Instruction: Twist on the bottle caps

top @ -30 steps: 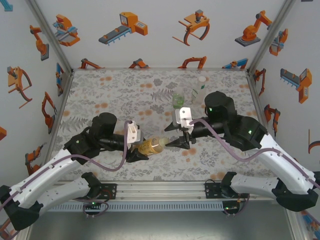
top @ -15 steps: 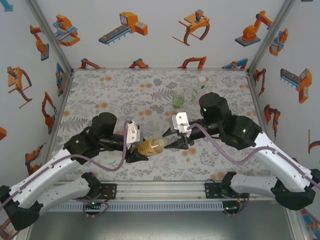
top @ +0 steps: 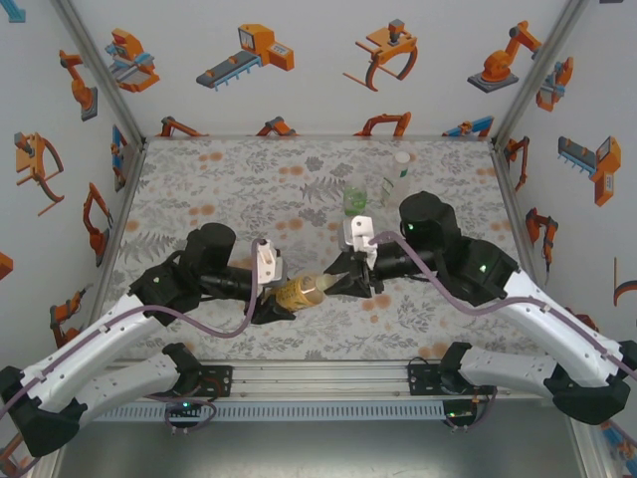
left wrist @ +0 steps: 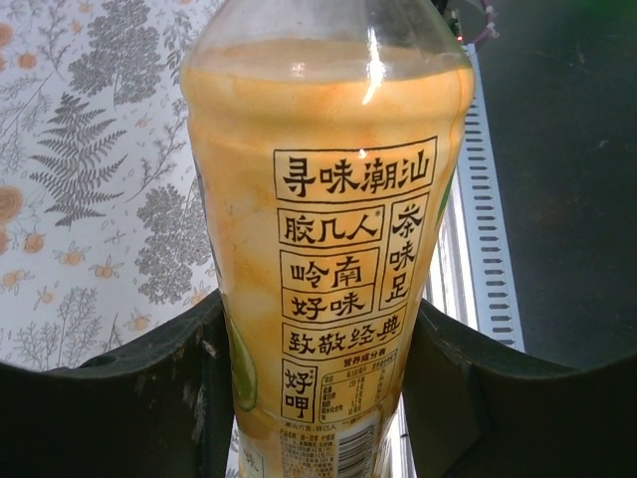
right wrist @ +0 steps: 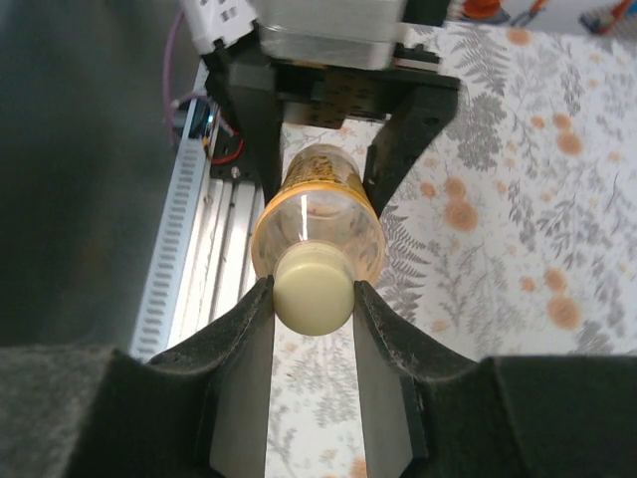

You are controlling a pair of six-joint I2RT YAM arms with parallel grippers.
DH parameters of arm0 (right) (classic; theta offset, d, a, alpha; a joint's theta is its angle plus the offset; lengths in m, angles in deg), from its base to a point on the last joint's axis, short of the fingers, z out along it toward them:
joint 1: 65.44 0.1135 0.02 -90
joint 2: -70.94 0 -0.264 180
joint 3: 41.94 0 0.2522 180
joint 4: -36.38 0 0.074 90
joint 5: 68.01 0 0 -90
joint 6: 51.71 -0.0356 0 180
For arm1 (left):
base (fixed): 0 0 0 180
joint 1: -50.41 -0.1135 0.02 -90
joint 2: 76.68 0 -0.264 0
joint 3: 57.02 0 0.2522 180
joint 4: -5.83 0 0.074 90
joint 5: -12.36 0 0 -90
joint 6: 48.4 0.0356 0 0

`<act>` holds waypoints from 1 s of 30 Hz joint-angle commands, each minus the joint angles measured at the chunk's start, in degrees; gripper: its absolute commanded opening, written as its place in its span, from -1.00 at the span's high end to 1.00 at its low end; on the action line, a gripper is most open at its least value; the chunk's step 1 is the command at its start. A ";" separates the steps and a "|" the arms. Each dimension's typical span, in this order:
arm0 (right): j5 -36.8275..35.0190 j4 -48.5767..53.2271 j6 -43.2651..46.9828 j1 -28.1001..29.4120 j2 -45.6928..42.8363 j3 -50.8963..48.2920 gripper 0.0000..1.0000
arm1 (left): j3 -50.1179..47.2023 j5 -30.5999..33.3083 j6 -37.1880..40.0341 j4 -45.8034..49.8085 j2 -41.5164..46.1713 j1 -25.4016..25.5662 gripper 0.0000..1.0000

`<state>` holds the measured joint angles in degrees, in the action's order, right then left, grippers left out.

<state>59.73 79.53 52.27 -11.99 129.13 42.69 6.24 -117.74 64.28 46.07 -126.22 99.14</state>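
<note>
The whitish cap is in line with the bottle's neck, so the left gripper should keep holding the bottle's body until the right gripper turns the cap tight.
The yellow-amber bottle lies tilted on its side above the table, between the two arms. My left gripper is shut on its labelled body, one finger on each side. A pale whitish bottle cap sits on its neck. My right gripper is shut on that cap, both pads touching its sides; from above it meets the bottle's neck end. The bottle's clear shoulder shows behind the cap. A green-labelled bottle and a tall slim clear bottle stand upright at the back right.
The two standing bottles are just beyond my right arm's wrist. The aluminium rail runs along the near edge, close under the held bottle. Patterned table lies open at the left and back, bounded by the enclosure walls.
My right gripper has moved left onto the bottle's neck and its fingers have shut on the pale cap. The left gripper and the bottle have hardly moved.
</note>
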 commanded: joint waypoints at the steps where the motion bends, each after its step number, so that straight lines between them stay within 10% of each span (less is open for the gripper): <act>1: -9.74 -9.48 -21.63 0.43 -1.08 -3.06 1.00 | 1.24 1.91 0.82 -1.56 -0.16 0.32 1.00; 15: -31.59 2.15 -72.37 0.95 1.10 -2.33 1.00 | 0.78 11.74 0.50 -3.53 -1.95 0.33 0.97; 30: -39.31 10.90 -71.50 1.22 4.03 2.10 1.00 | -0.14 14.61 0.22 -3.98 0.28 0.31 -0.13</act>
<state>26.16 84.10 -21.11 -10.64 131.67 41.93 6.19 -103.14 64.28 44.76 -128.17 99.14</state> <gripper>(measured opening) 0.344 0.563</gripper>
